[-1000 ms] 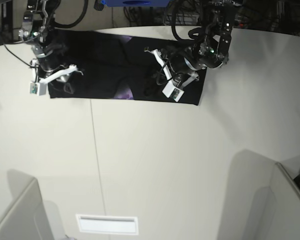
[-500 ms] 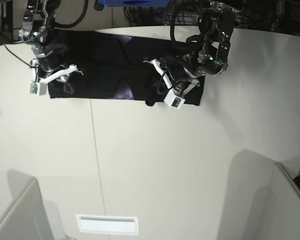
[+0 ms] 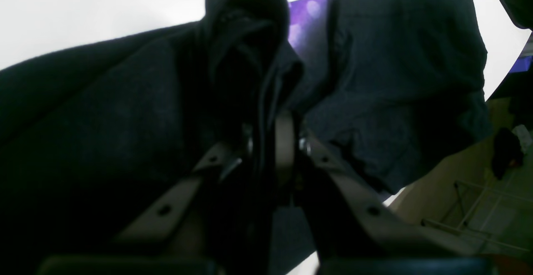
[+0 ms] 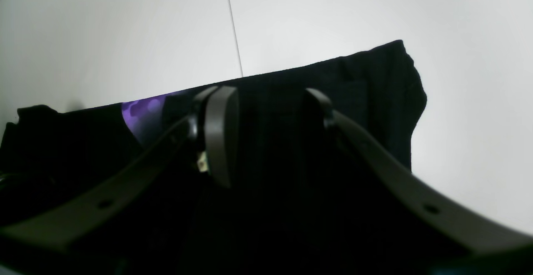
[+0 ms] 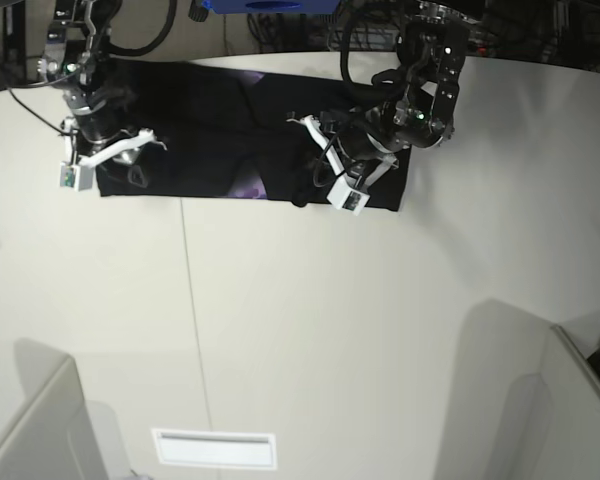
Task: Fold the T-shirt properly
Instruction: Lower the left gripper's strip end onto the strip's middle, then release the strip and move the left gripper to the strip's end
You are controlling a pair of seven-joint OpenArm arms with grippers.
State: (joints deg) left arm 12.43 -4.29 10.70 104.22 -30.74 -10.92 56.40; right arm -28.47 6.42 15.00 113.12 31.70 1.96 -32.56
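My left gripper is pinching the T-shirt into a bunched fold [image 5: 305, 184] short of the T-shirt's end. It should let go, smooth the T-shirt out flat and go to that end [image 5: 402, 182].
The T-shirt [image 5: 200, 130] lies as a long black strip across the far side of the table, with a bit of purple print [image 5: 250, 188] showing at its near edge. My left gripper [image 5: 308, 190] sits near the strip's right part. In the left wrist view it [image 3: 270, 142] is shut on a bunched fold of black T-shirt [image 3: 125, 112] cloth. My right gripper [image 5: 132, 176] is over the strip's left end. In the right wrist view it [image 4: 266, 112] stands open, and the T-shirt [image 4: 374, 83] shows between the fingers [image 4: 220, 137].
A thin seam [image 5: 192, 320] runs down the white table [image 5: 360, 340]. A white slot [image 5: 215, 448] lies near the front edge, with grey partitions [image 5: 30, 420] at both near corners. Cables and a blue object [image 5: 270, 6] crowd the space behind the far edge.
My left gripper has shifted slightly toward the near edge with the bunched cloth, drawing the strip's right end in a little. The right arm has stayed still.
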